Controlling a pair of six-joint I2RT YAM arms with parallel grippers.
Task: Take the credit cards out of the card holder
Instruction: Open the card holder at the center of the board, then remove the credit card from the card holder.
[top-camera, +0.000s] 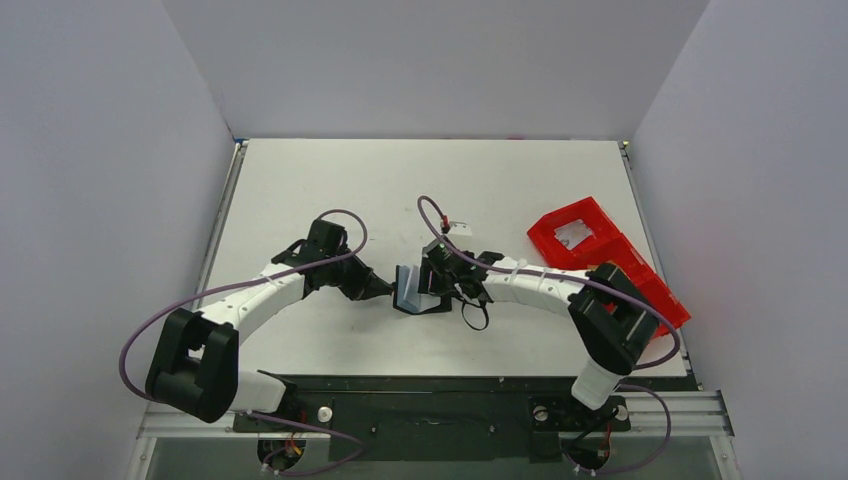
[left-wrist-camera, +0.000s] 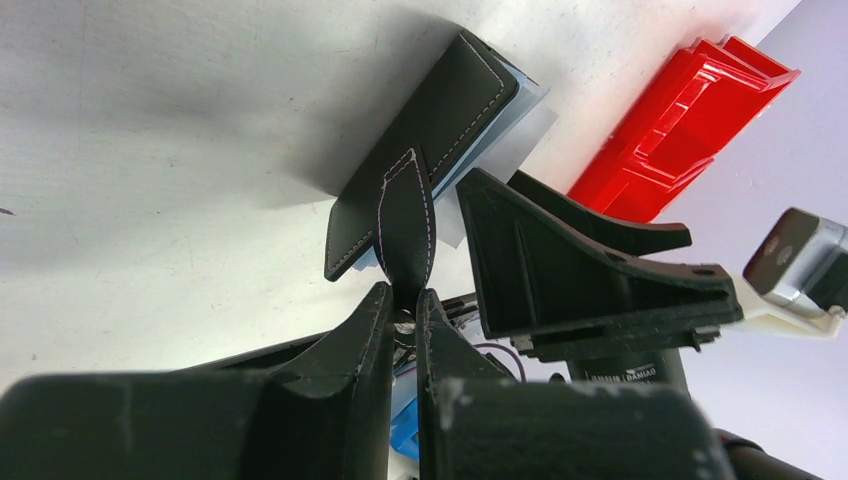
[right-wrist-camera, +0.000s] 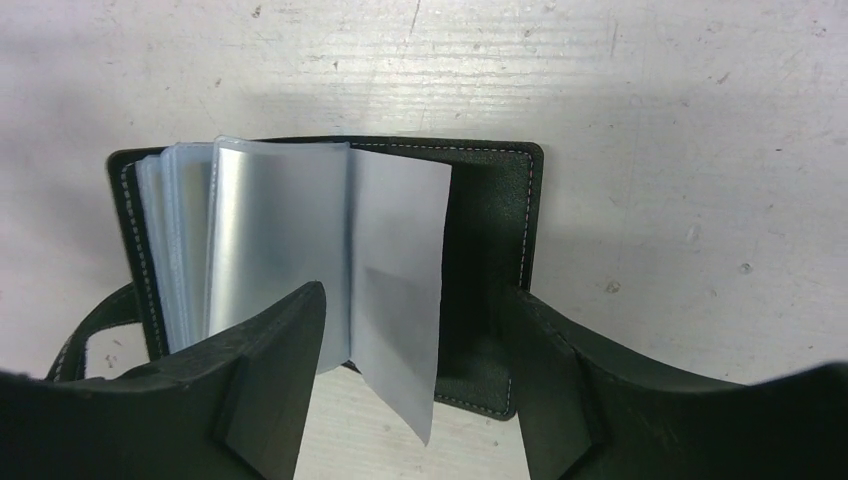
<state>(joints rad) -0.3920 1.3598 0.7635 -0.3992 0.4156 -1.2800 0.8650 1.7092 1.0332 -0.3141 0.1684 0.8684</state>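
The blank clear sleeve (right-wrist-camera: 278, 235) is lying on top of the card holder's other sleeves, so next my right gripper pinches that sleeve and flips it over onto the pale leaf (right-wrist-camera: 396, 270).
The black card holder (top-camera: 410, 292) stands open on the table between both grippers. In the left wrist view its black stitched cover (left-wrist-camera: 440, 130) tilts up, and my left gripper (left-wrist-camera: 405, 300) is shut on its black closing tab (left-wrist-camera: 405, 225). In the right wrist view the holder (right-wrist-camera: 495, 230) lies open with a fan of clear blue-grey sleeves (right-wrist-camera: 270, 230). One pale leaf (right-wrist-camera: 400, 290) hangs between the jaws of my right gripper (right-wrist-camera: 415, 310), which is open and touches nothing. I cannot tell whether a card sits in any sleeve.
A red plastic compartment tray (top-camera: 600, 260) lies at the right of the table, behind the right arm; it also shows in the left wrist view (left-wrist-camera: 690, 120). The right gripper's fingers (left-wrist-camera: 560, 270) sit close beside the holder.
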